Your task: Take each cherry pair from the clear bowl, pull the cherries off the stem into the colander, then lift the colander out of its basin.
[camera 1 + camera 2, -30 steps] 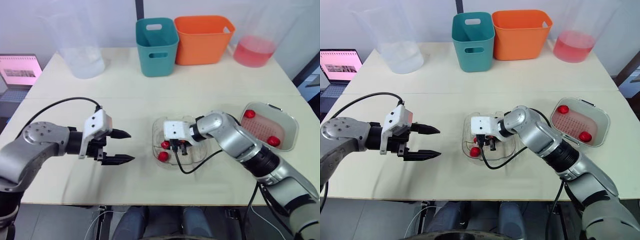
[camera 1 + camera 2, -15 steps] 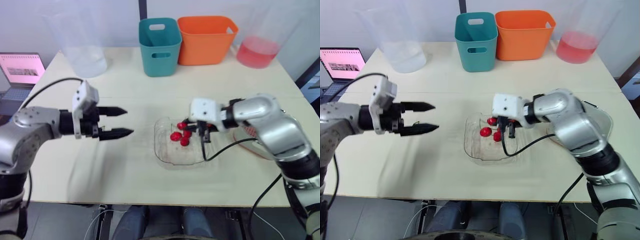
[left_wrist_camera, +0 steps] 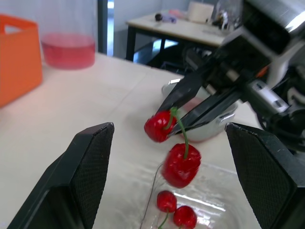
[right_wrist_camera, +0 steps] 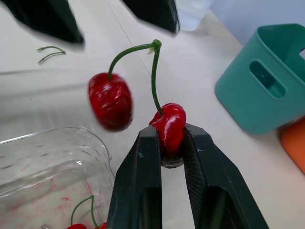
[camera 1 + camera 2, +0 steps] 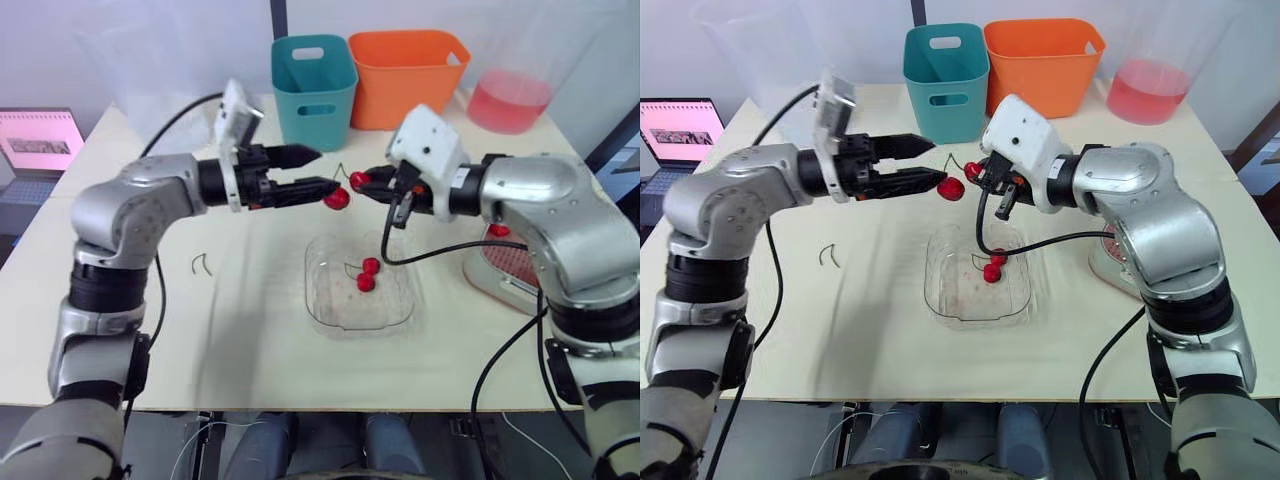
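Note:
I expect the green stem [image 5: 341, 169] to stay whole when I pull the cherries off, because a whole forked stem [image 5: 202, 264] is already lying next to the clear bowl.
My right gripper [image 5: 364, 184] is raised above the table behind the clear bowl [image 5: 322, 300] and shut on one cherry [image 4: 170, 121] of a pair. The other cherry [image 5: 337, 198] dangles from the shared green stem [image 4: 153, 71]. My left gripper [image 5: 326, 170] reaches in from the left, open, its fingertips right beside the dangling cherry; contact cannot be told. Another cherry pair [image 5: 367, 274] lies in the bowl. The colander in its basin [image 5: 493, 272] sits at the right, largely behind my right arm, with a cherry [image 5: 497, 230] in it.
A bare stem [image 5: 200, 264] lies on the table left of the bowl. At the back stand a teal bin [image 5: 313, 88], an orange bin [image 5: 405, 75], a jug of pink liquid [image 5: 510, 100] and a clear jug [image 5: 765, 70]. A laptop [image 5: 40, 145] sits far left.
My right gripper has lifted a cherry pair out of the bowl to well above the table. My left gripper has risen and swung right to meet it, still open.

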Motion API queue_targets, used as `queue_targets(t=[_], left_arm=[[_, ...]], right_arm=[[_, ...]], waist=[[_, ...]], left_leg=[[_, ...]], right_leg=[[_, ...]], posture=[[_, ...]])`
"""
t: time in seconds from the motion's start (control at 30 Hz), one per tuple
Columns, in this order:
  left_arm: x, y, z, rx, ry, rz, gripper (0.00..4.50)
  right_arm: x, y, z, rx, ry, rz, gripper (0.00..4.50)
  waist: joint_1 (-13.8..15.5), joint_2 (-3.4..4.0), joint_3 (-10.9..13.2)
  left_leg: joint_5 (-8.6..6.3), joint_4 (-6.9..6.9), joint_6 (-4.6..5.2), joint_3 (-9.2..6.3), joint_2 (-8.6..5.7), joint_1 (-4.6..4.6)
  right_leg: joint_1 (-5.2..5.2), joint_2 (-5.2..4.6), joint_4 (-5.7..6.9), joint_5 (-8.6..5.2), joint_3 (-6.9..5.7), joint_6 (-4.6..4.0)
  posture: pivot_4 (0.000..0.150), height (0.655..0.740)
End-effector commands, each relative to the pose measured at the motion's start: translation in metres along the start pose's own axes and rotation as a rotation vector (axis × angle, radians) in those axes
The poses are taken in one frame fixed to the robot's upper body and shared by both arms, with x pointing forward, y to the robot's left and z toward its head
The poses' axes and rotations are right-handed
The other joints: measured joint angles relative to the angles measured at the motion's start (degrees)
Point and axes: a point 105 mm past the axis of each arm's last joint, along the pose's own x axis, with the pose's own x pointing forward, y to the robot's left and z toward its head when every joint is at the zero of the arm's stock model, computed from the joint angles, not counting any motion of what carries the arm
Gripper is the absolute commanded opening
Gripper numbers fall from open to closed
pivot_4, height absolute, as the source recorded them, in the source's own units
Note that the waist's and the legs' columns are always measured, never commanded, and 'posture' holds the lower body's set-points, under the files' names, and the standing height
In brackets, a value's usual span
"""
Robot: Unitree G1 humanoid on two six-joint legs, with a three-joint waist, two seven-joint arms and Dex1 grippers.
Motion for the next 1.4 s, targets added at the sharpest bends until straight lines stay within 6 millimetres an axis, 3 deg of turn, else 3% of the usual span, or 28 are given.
queue_targets(t=[0.03,0.47,0.57,0.77,0.97,1.07,1.27,1.4], left_arm=[[0.004,-0.003,0.022,0.061,-0.047,-0.01,3.96],[0.016,0.0,0.014,0.012,-0.024,-0.006,3.96],[0.021,-0.001,0.012,0.013,-0.018,-0.014,3.16],[0.025,-0.002,0.011,0.01,-0.021,-0.02,0.22],[0.022,-0.003,0.017,0.003,-0.053,-0.038,0.07],[0.012,-0.006,0.02,0.049,-0.056,-0.078,0.0],[-0.005,-0.024,0.031,0.099,-0.038,-0.247,0.0],[-0.009,-0.028,0.034,0.112,-0.016,-0.307,0.0]], right_arm=[[-0.005,-0.004,0.013,-0.074,-0.029,-0.05,0.41],[-0.002,0.001,0.008,-0.084,-0.024,-0.054,0.41],[-0.002,0.002,0.008,-0.081,-0.026,-0.051,0.38],[-0.003,0.003,0.009,-0.083,-0.026,-0.054,0.38],[-0.005,0.005,0.007,-0.084,-0.022,-0.04,0.38],[-0.012,0.012,0.004,-0.045,-0.034,0.034,1.49],[-0.035,0.01,0.011,0.203,-0.166,0.192,4.39],[-0.037,0.015,0.015,0.359,-0.223,0.32,4.45]], waist=[[0.0,0.0,0.0],[0.1,0.0,0.0],[0.1,0.0,0.0],[0.0,0.0,0.0],[0.0,0.0,0.0],[0.0,0.0,0.0],[0.1,0.0,0.0],[0.1,-0.01,0.0]], left_leg=[[0.0,0.0,0.0,0.0,0.0,0.0],[0.0,0.01,0.0,0.0,0.0,0.0],[0.0,0.02,0.0,0.0,-0.01,0.0],[0.0,0.01,0.0,0.0,-0.01,0.0],[0.0,0.02,0.0,0.0,-0.01,0.0],[0.0,0.01,0.0,-0.01,-0.01,0.0],[0.0,0.01,0.0,-0.01,0.0,0.0],[-0.01,0.03,0.01,-0.03,0.0,0.01]], right_leg=[[0.0,0.0,0.0,0.0,0.0,0.0],[0.01,0.0,0.01,0.0,0.0,0.0],[0.02,0.0,0.0,0.0,0.0,0.0],[0.02,0.01,0.0,0.0,0.0,0.0],[0.02,0.01,0.0,0.0,0.0,0.0],[0.02,0.01,0.0,0.0,-0.01,0.0],[0.05,0.01,-0.02,0.0,-0.02,0.0],[0.1,0.01,-0.03,0.0,-0.05,0.0]], posture=[[0.15,0.74],[0.15,0.74],[0.15,0.74],[0.15,0.74],[0.15,0.74],[0.15,0.74],[0.15,0.74],[0.15,0.74]])
